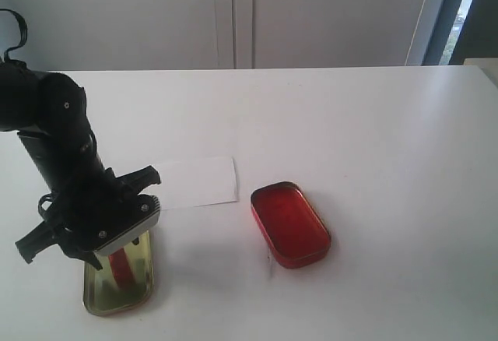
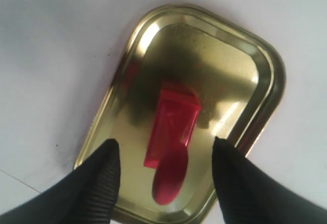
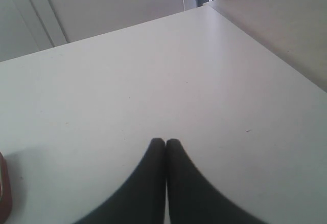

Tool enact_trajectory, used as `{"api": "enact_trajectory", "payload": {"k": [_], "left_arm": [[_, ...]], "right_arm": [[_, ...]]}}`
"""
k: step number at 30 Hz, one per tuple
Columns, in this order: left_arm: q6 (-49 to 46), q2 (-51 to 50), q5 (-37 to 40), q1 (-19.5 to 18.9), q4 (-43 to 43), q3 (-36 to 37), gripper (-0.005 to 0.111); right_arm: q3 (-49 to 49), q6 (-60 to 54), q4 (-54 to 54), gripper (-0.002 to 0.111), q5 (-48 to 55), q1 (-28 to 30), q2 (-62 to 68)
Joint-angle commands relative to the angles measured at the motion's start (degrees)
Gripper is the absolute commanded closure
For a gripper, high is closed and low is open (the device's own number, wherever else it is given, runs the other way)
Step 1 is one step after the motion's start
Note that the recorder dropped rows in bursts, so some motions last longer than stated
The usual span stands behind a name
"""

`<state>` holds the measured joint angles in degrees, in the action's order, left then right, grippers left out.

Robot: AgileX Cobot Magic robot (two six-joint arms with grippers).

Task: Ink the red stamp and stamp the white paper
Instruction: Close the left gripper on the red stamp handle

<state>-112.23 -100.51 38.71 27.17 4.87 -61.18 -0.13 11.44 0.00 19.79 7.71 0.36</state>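
Observation:
The gold tin lid already shows red smudges, so I expect the red stamp to leave a red ink mark there when I lift the stamp.
The red stamp stands in the gold tin lid, its knobbed handle rising toward the camera. My left gripper hovers open over it, one black finger on each side of the handle, apart from it. In the exterior view the stamp shows red under the left gripper, inside the lid at the front left. The white paper lies flat just behind. The red ink tin sits open to the paper's right. My right gripper is shut on nothing, over bare table.
A white table carries everything; white cabinet doors stand behind it. The ink tin's edge shows at the border of the right wrist view. The right arm is outside the exterior view.

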Motion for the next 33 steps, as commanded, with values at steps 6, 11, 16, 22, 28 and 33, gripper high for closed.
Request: {"api": "enact_trajectory", "payload": {"k": [6, 11, 16, 22, 28, 33], "left_arm": [[-9.18, -1.08, 0.40, 0.25, 0.20, 0.46, 0.054], [-9.18, -1.87, 0.37, 0.25, 0.20, 0.46, 0.056], [-9.18, -1.77, 0.51, 0.25, 0.20, 0.46, 0.081], [-9.18, -1.77, 0.51, 0.25, 0.04, 0.46, 0.107], [-9.18, -1.77, 0.51, 0.25, 0.04, 0.46, 0.107], [-9.08, -0.51, 0.40, 0.25, 0.04, 0.46, 0.107]], "right_arm": [[0.13, -0.01, 0.00, 0.108, -0.16, 0.26, -0.36], [0.13, -0.01, 0.00, 0.108, -0.16, 0.26, -0.36], [0.13, -0.01, 0.00, 0.108, -0.16, 0.26, -0.36], [0.13, -0.01, 0.00, 0.108, -0.16, 0.26, -0.36], [0.13, -0.01, 0.00, 0.108, -0.16, 0.26, -0.36], [0.13, -0.01, 0.00, 0.108, -0.16, 0.26, -0.36]]}}
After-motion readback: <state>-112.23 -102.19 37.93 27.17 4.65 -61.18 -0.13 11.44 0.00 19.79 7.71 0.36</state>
